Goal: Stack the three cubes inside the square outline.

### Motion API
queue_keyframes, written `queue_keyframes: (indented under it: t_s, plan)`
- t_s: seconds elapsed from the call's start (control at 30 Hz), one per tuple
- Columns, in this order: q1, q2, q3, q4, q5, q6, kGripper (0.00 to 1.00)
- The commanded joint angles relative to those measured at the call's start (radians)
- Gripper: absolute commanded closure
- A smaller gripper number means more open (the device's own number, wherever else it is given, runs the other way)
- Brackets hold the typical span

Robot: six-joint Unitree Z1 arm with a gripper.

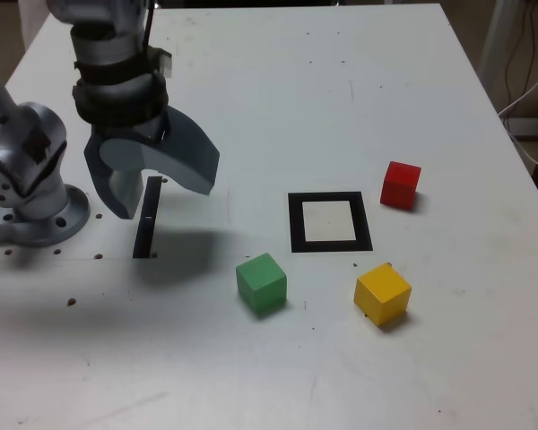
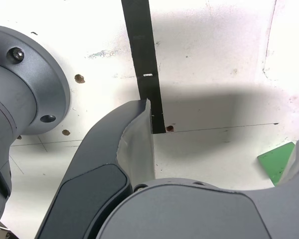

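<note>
A dark speck shows at the far edge of the yellow cube, so I should expect to find hidden screw holes under the cube when I lift it.
Three cubes sit apart on the white table. The green cube is nearest the arm, the yellow cube lies to the exterior view's right of it, and the red cube is farther back on the right. Between them lies the square outline of black tape with a white centre, with nothing on it. My gripper hangs open and holds nothing, above a straight black tape strip on the exterior view's left. In the wrist view a corner of the green cube shows past one finger.
The arm's grey base is bolted at the exterior view's left edge. The table's right edge runs well to the right of the red cube, with cables beyond it. Small screw holes dot the table near the base.
</note>
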Motion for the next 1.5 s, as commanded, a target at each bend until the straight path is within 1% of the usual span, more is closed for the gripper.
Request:
queue_keyframes:
  t_s: [0.0,0.27,0.47,0.6,0.73,0.9,1.03,1.2,1.47]
  plan:
    - [0.002,-0.002,0.001,0.000,-0.001,-0.002,0.01]
    - [0.002,-0.002,0.004,0.001,0.001,-0.005,0.01]
    - [0.002,-0.007,-0.001,0.017,0.003,-0.012,0.01]
    - [0.002,-0.005,-0.051,0.036,0.001,-0.012,0.01]
    - [0.002,0.031,-0.148,0.090,-0.006,0.006,0.02]
    - [0.002,0.134,-0.300,0.134,-0.012,0.081,0.02]
    - [0.002,0.264,-0.460,0.149,-0.011,0.171,0.02]
    - [0.002,0.397,-0.635,0.191,0.011,0.233,0.02]
    - [0.023,0.562,-0.862,0.273,0.035,0.287,0.02]
